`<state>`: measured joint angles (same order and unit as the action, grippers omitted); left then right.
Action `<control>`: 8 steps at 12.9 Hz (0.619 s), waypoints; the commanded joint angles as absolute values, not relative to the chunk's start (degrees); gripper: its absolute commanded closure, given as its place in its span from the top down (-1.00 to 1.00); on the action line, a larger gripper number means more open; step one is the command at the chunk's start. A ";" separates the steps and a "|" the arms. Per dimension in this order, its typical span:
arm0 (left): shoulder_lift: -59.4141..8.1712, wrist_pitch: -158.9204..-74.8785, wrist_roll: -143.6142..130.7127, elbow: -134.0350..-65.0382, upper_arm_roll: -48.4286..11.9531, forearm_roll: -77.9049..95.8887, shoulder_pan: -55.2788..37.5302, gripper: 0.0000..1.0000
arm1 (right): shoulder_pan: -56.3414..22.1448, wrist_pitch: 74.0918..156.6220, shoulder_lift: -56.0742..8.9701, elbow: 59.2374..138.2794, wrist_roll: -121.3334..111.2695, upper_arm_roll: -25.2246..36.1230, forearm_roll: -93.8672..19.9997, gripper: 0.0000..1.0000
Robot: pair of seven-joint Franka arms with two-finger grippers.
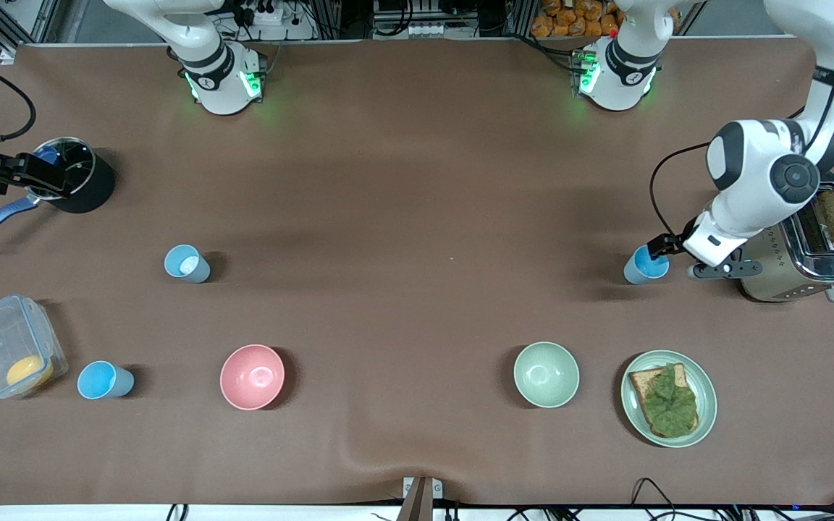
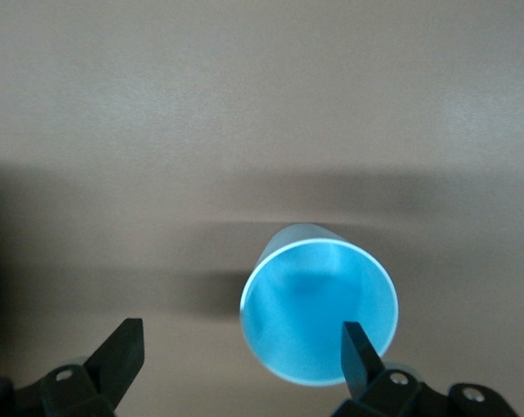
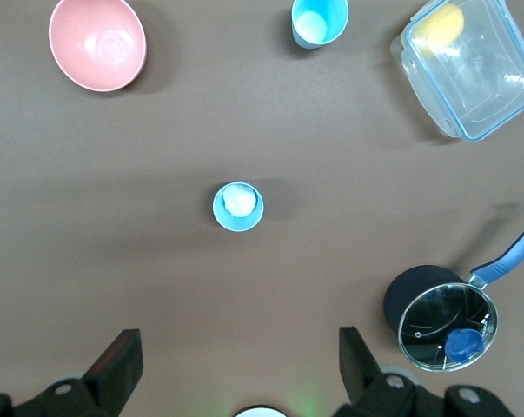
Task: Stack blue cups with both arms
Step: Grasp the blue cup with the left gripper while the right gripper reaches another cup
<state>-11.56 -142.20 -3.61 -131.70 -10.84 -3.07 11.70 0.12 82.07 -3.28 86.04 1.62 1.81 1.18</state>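
Observation:
The light-blue cup [image 1: 646,265] by the toaster gets narrower toward its base [image 1: 635,273], so I expect it to sink deep inside another cup when I lower it in.
Three light-blue cups stand upright on the brown table. One cup [image 1: 646,265] stands beside the toaster at the left arm's end. My left gripper [image 1: 681,258] is low at this cup and open. In the left wrist view [image 2: 242,343] one fingertip [image 2: 359,352] lies over the cup's [image 2: 318,314] rim and the other is off to its side. A second cup [image 1: 187,263] [image 3: 237,206] and a third [image 1: 104,380] [image 3: 319,22] stand toward the right arm's end. My right gripper [image 1: 51,177] [image 3: 235,347] hangs high over the table, open and empty.
A toaster [image 1: 808,253] with a slice of bread stands beside the left gripper. A plate [image 1: 703,376] with toast and lettuce, a pale-green bowl [image 1: 546,374] and a pink bowl [image 1: 252,376] lie nearer the front camera. A clear container [image 1: 8,354] and a lidded pot [image 1: 84,184] are at the right arm's end.

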 commanded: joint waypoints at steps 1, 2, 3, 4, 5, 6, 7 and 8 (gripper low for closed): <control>-13.26 -144.92 -2.81 -131.84 -11.34 -2.99 12.39 1.00 | 0.18 81.21 -5.88 84.90 1.59 1.67 1.93 1.00; -13.71 -145.63 -2.81 -131.84 -11.34 -2.99 12.39 0.89 | -0.09 81.30 -7.28 84.90 1.23 1.67 2.11 1.00; -14.23 -145.90 -2.81 -131.84 -11.42 -2.99 12.39 0.77 | -0.52 81.47 -9.82 84.82 0.45 1.58 2.20 1.00; -14.41 -145.99 -2.81 -131.84 -11.34 -2.99 12.39 0.63 | -1.05 81.47 -11.84 84.99 -0.17 1.50 2.28 1.00; -14.59 -146.25 -2.81 -131.84 -11.34 -2.99 12.39 0.44 | -0.45 81.82 -13.26 84.90 -0.18 1.41 1.85 1.00; -14.94 -146.25 -2.90 -131.75 -11.34 -2.99 12.39 0.19 | -0.27 82.96 -15.19 84.99 -0.18 1.58 1.76 1.00; -15.12 -146.25 -2.90 -131.75 -11.34 -2.99 12.39 -0.07 | -0.18 84.19 -17.03 86.03 -0.18 1.58 1.76 1.00; -15.38 -146.25 -2.90 -131.66 -11.34 -2.99 12.39 -0.39 | 0.17 87.59 -17.57 89.00 -0.18 1.58 1.76 1.00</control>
<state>-14.89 -145.28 -3.61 -131.70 -10.85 -3.07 11.75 -0.08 84.49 -15.31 86.88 0.52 1.42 1.18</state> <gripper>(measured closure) 0.441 0.000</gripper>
